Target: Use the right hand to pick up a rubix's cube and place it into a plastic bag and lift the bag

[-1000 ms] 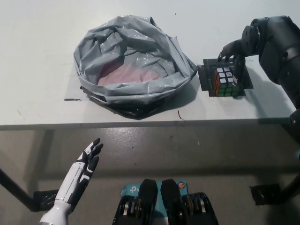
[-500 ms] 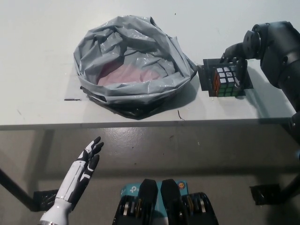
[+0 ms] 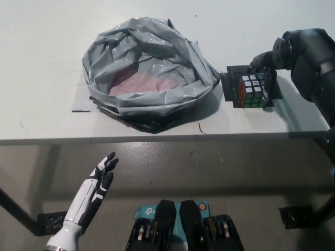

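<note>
The crumpled rim (image 3: pixel 152 104) is standing up in a wide ring. The grey plastic bag (image 3: pixel 150 76) should therefore stay open when I put the Rubik's cube inside.
A Rubik's cube (image 3: pixel 249 91) sits on a dark square mat (image 3: pixel 230 86) at the table's right side. My black right hand (image 3: pixel 264 70) hovers at the cube's far right side, its fingers (image 3: pixel 270 83) spread and curving down around it without a firm hold. The grey plastic bag (image 3: pixel 148 67) lies crumpled and wide open at the table's middle, left of the cube, with a pinkish floor inside. My white left hand (image 3: pixel 93 191) rests open below the table's front edge at lower left.
The white table (image 3: pixel 42 63) stretches behind and left of the bag, with its front edge (image 3: pixel 157 138) running across the picture. A small dark mark (image 3: pixel 79 111) lies left of the bag. Grey floor shows below the edge.
My right hand and arm have drifted slightly to the right, fingers sliding along the cube's right side. The cube and bag have not moved.
</note>
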Controlling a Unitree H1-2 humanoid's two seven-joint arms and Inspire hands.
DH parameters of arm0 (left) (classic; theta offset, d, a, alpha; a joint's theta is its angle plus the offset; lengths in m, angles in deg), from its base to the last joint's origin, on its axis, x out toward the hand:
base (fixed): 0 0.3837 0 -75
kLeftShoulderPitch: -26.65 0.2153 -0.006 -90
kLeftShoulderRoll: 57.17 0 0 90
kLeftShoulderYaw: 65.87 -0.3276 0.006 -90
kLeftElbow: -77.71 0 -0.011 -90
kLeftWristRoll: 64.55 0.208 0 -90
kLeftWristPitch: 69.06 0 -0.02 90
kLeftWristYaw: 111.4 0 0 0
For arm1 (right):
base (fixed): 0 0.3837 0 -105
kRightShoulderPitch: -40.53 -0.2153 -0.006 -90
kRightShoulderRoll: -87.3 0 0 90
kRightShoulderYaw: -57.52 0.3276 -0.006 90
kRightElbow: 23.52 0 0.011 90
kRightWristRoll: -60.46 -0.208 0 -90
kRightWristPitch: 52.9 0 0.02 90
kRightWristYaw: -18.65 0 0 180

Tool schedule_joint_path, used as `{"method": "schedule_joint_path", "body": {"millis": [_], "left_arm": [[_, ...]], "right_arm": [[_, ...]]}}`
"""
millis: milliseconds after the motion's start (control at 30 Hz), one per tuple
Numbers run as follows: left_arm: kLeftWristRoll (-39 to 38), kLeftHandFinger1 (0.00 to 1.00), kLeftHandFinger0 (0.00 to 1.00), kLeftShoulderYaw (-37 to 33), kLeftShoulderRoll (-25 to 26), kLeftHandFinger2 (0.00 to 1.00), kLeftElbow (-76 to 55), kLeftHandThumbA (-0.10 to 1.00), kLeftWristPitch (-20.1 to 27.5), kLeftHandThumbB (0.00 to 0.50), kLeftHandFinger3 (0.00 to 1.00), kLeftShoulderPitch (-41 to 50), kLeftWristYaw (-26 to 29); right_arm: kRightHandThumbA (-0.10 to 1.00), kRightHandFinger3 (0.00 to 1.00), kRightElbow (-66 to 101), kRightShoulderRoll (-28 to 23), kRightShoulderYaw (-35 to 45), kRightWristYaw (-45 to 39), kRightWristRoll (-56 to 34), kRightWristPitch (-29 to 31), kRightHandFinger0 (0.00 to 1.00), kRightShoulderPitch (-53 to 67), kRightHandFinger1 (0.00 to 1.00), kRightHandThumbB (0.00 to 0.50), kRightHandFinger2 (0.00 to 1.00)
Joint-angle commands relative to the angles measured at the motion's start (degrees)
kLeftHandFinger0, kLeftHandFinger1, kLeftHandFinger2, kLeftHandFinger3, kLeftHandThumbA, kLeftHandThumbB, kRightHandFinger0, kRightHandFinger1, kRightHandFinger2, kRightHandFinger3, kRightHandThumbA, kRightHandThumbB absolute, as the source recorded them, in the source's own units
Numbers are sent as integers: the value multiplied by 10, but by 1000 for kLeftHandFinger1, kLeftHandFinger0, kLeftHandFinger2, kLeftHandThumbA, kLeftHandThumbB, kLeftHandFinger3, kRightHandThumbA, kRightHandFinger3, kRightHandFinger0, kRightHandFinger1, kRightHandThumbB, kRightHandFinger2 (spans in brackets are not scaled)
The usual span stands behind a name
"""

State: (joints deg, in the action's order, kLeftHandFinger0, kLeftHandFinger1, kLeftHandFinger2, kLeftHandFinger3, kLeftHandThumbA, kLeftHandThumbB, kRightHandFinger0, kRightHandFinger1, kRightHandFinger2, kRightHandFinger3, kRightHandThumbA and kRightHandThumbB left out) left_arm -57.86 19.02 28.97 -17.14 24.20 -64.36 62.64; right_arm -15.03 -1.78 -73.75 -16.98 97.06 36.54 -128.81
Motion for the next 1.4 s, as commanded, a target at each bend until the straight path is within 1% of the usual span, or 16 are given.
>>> {"method": "schedule_joint_path", "body": {"millis": [0, 167, 300, 800, 833, 967, 1133, 1167, 1200, 1233, 1267, 1300, 1333, 1367], "left_arm": [[6, 1000, 1000, 0, 9, 1000, -21, 1000, 4, 122, 1000, -8, -8], [2, 1000, 1000, 0, 9, 1000, -20, 1000, 6, 134, 1000, -9, -9], [1, 1000, 1000, 0, 10, 1000, -20, 1000, 8, 119, 1000, -9, -10], [3, 1000, 1000, -3, 11, 1000, -27, 1000, 7, 115, 1000, -8, -10], [3, 1000, 1000, -3, 11, 1000, -27, 1000, 7, 113, 1000, -9, -10], [0, 1000, 1000, -1, 11, 1000, -27, 992, 8, 116, 1000, -9, -11], [0, 1000, 1000, -1, 11, 1000, -25, 998, 9, 121, 1000, -11, -12], [0, 1000, 1000, -1, 12, 1000, -24, 996, 12, 114, 1000, -12, -12], [0, 1000, 1000, -1, 11, 1000, -24, 995, 10, 116, 1000, -12, -12], [1, 1000, 1000, -1, 11, 1000, -24, 995, 10, 117, 1000, -12, -12], [1, 1000, 1000, -2, 11, 1000, -24, 995, 10, 117, 1000, -12, -12], [1, 1000, 1000, -2, 11, 1000, -24, 995, 10, 117, 1000, -12, -12], [0, 1000, 1000, -2, 11, 1000, -25, 995, 10, 111, 1000, -12, -13], [-1, 1000, 1000, -1, 11, 1000, -26, 992, 7, 108, 1000, -13, -14]], "right_arm": [[823, 1000, 1, -2, 9, 18, 1, -1, 1000, -28, 1000, 500, 1000], [874, 1000, 1, 0, 3, 20, 7, 1, 1000, -30, 1000, 500, 1000], [853, 1000, 1, 2, 6, 24, 5, -2, 1000, -30, 1000, 500, 1000], [864, 1000, 0, 7, 2, 27, 8, -3, 1000, -32, 1000, 500, 1000], [832, 1000, -1, 7, 6, 25, 4, -7, 1000, -32, 1000, 500, 1000], [821, 1000, -3, 8, 7, 26, 3, -8, 1000, -30, 1000, 500, 1000], [827, 1000, -5, 6, 3, 17, 6, -1, 1000, -28, 1000, 500, 1000], [861, 1000, -5, 6, -6, 17, 14, 7, 1000, -28, 1000, 500, 1000], [851, 1000, -5, 5, -8, 17, 17, 10, 1000, -28, 1000, 500, 1000], [742, 1000, -6, 5, -2, 18, 11, 5, 1000, -27, 1000, 500, 1000], [719, 1000, -6, 5, 3, 19, 5, 0, 1000, -26, 1000, 500, 1000], [719, 1000, -7, 5, 8, 21, 0, -6, 1000, -25, 1000, 500, 1000], [496, 1000, -7, 4, 26, 40, -16, -17, 789, -22, 835, 481, 975], [121, 987, -3, 1, 29, 71, -17, -6, 214, -17, 434, 360, 618]]}}
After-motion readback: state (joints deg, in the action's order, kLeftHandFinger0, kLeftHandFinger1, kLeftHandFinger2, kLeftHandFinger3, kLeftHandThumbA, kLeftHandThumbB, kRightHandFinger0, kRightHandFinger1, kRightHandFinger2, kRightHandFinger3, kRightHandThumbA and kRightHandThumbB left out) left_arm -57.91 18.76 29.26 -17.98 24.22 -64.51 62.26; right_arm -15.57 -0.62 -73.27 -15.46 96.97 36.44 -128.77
